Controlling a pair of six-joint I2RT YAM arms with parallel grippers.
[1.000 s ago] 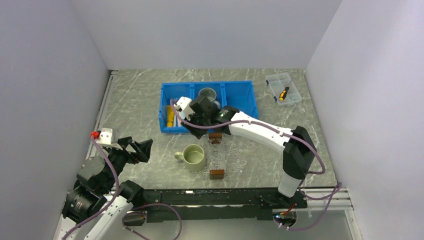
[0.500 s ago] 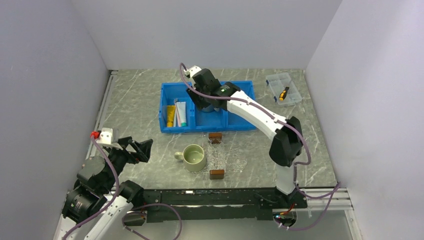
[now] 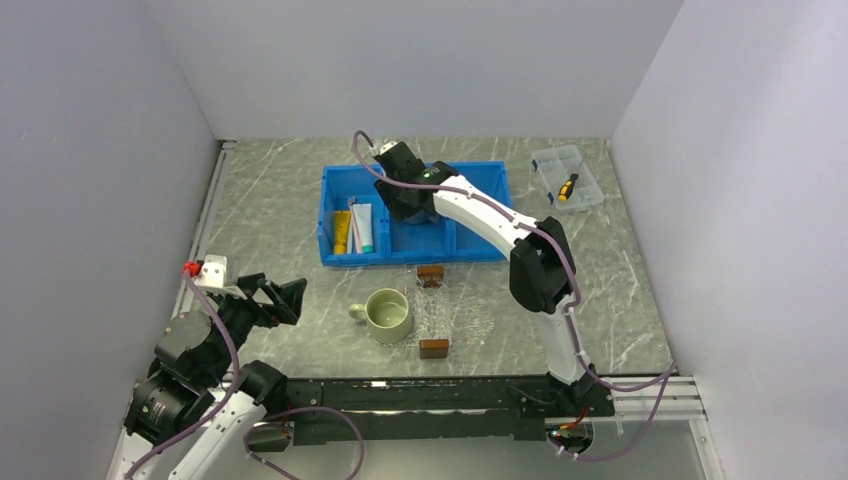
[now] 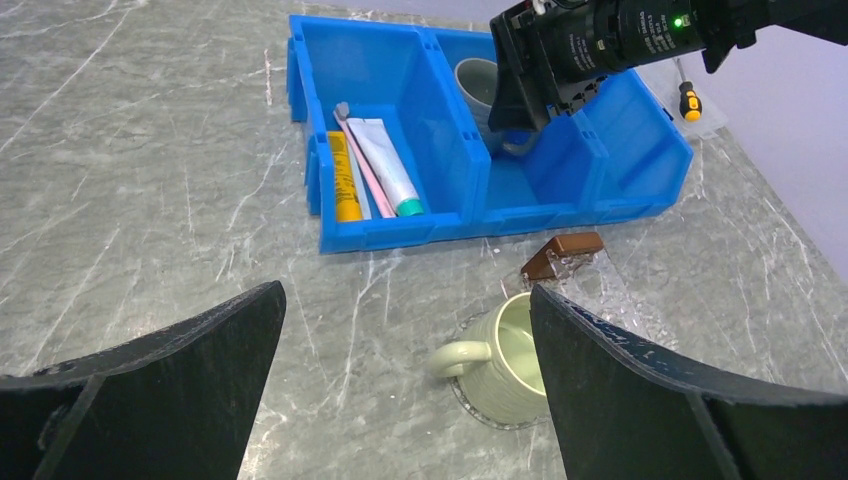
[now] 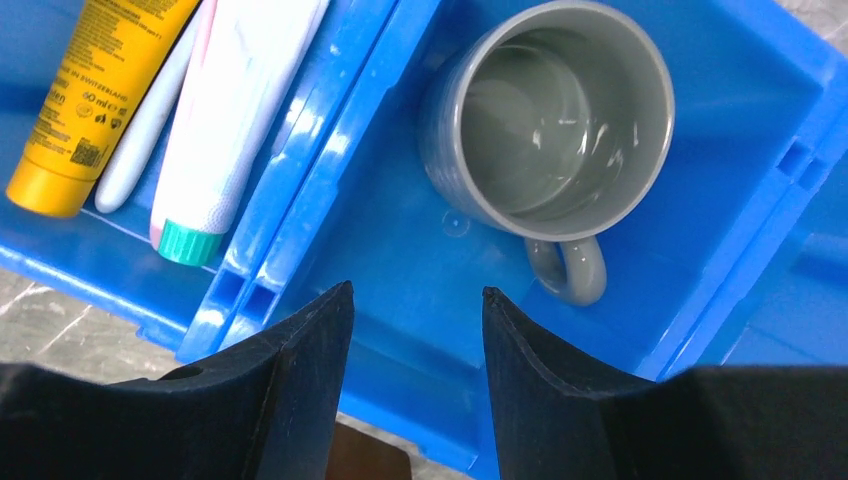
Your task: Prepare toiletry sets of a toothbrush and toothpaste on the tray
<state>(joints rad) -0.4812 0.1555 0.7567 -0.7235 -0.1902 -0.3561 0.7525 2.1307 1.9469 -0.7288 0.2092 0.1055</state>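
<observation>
My right gripper is moving toward the grey mug's rim, which is clear of the bin's divider, so it should keep going until its fingers straddle the mug's side (image 5: 462, 165).
The toothpaste (image 3: 362, 228), white with a teal cap, lies in the left compartment of the blue bin (image 3: 480, 175), beside the slim pale toothbrush (image 3: 352, 229). Both show in the left wrist view, toothpaste (image 4: 385, 165) and toothbrush (image 4: 362, 165), and in the right wrist view, toothpaste (image 5: 235, 110) and toothbrush (image 5: 140, 150). The clear tray (image 3: 436, 318) with brown end blocks lies in front of the bin and holds the green mug. My right gripper (image 3: 410, 200) is open and empty above the bin's middle compartment (image 5: 415, 300). My left gripper (image 3: 280, 300) is open and empty at the near left (image 4: 405, 292).
A yellow tube (image 3: 342, 231) lies with the toothpaste. A grey mug (image 5: 555, 125) stands in the bin's middle compartment. A green mug (image 3: 389, 315) stands on the left part of the tray. A clear lidded box (image 3: 567, 178) with a screwdriver sits at the back right.
My right arm has swung from the bin's near edge back and slightly down over the middle compartment, uncovering the left compartment's contents. The left arm has not moved.
</observation>
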